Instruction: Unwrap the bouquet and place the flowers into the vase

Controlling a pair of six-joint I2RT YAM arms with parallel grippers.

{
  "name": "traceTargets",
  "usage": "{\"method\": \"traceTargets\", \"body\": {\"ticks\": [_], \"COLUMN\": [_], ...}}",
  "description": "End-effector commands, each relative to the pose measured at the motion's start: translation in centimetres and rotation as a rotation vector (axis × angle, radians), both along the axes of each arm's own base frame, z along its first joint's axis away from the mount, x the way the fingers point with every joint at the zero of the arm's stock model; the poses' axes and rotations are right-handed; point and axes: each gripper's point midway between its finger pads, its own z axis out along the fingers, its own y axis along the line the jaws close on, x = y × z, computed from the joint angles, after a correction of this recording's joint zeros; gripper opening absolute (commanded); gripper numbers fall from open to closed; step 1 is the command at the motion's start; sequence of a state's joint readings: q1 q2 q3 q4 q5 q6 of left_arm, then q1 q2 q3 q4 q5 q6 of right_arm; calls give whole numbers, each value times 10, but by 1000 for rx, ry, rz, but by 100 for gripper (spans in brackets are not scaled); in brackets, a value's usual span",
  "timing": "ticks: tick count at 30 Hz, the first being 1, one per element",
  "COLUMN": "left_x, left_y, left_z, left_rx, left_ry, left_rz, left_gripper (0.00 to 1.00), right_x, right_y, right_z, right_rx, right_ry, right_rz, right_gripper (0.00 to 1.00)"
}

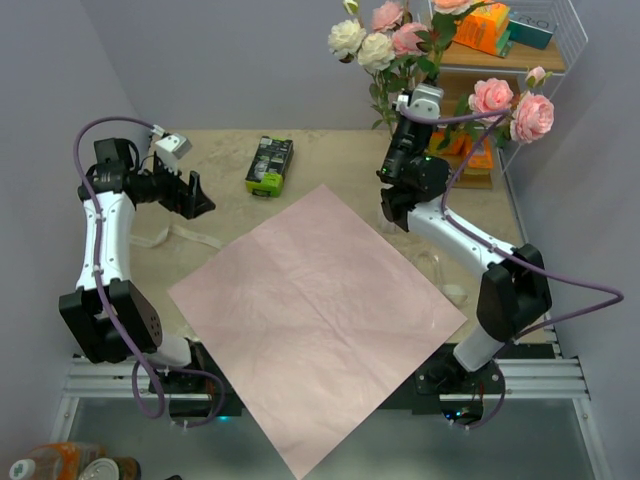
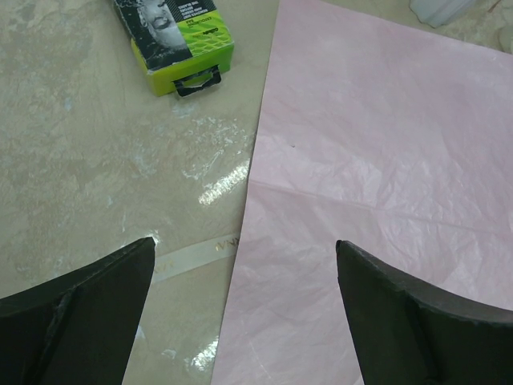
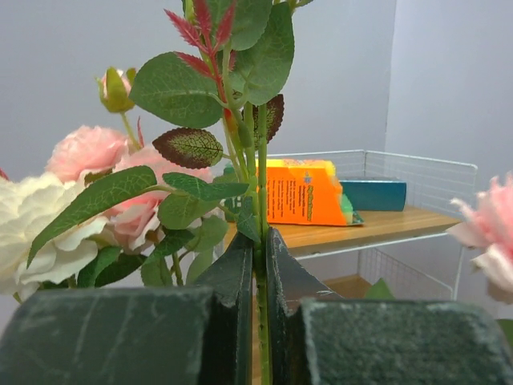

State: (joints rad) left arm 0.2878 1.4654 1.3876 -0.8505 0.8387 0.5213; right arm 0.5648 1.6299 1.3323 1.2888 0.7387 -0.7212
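Observation:
The green stem (image 3: 261, 180) is upright in my right gripper, and its lower end points toward the vase. I should carry on lowering it until the vase holds it up, then let go.
The bouquet's wrapping paper (image 1: 320, 310) lies spread flat on the table, pale pink side up. My right gripper (image 1: 395, 150) is raised at the back right, shut on the green stems (image 3: 260, 160) of the flowers (image 1: 375, 45), which stand upright with peach-orange blooms (image 3: 88, 148). Two more pink blooms (image 1: 510, 105) lean right. The vase (image 2: 443, 8) shows only as an off-white base past the paper's far edge. My left gripper (image 1: 197, 197) hovers open over the paper's left edge.
A beige ribbon (image 1: 185, 235) lies loose on the table left of the paper. A green and black box (image 1: 270, 165) sits at the back. A wooden shelf (image 1: 520, 60) with orange boxes (image 1: 490, 28) stands at the back right. Bottles (image 1: 60, 465) stand at the bottom left.

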Motion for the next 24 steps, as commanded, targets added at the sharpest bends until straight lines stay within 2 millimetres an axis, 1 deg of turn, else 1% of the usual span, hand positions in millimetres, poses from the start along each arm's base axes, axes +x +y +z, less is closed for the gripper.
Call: {"method": "traceTargets", "body": {"ticks": [1,6,9,10,12,13,15,16,17,18,19,20,22,23,24], "left_x": [11,12,12,11,11,11,11,10,10,9,9,8,8,7,6], "left_y": [3,3,3,4,3,3,3,2,2,2,1,1,1,0,-1], "left_z": [16,14,13,14,14,16,16,15,16,15,17,16,21,22,24], "left_rx": [9,14,17,17,15,14,13,10,8,7,5,4,5,4,1], "left_ry": [-77,-75,-74,-75,-73,-76,-78,-73,-77,-76,-80,-74,-83,-84,-89], "left_rz": [-31,-34,-36,-33,-34,-34,-35,-35,-37,-38,-38,-36,-34,-34,-37], "left_gripper": [99,99,99,99,99,99,99,99,99,99,99,99,99,99,99], "right_x": [-8,5,8,7,7,3,3,1,-6,-8,-17,-17,-19,-23,-21], "right_y": [-6,-4,-3,-3,-5,-10,-9,-9,-14,-14,-20,-19,-16,-16,-13], "right_z": [19,5,-4,-6,-15,-14,-28,-32,-35,-41,-34,-43,-50,-49,-55], "right_rx": [79,84,85,84,87,97,84,86,96,94,111,117,99,107,85], "right_ry": [-118,-98,-79,-73,-49,-48,1,11,15,34,26,48,91,91,134], "right_rz": [10,0,-6,-4,-12,-16,1,7,18,25,33,48,68,90,99], "right_gripper": [0,0,0,0,0,0,0,3,12,15,18,26,44,58,64]}}
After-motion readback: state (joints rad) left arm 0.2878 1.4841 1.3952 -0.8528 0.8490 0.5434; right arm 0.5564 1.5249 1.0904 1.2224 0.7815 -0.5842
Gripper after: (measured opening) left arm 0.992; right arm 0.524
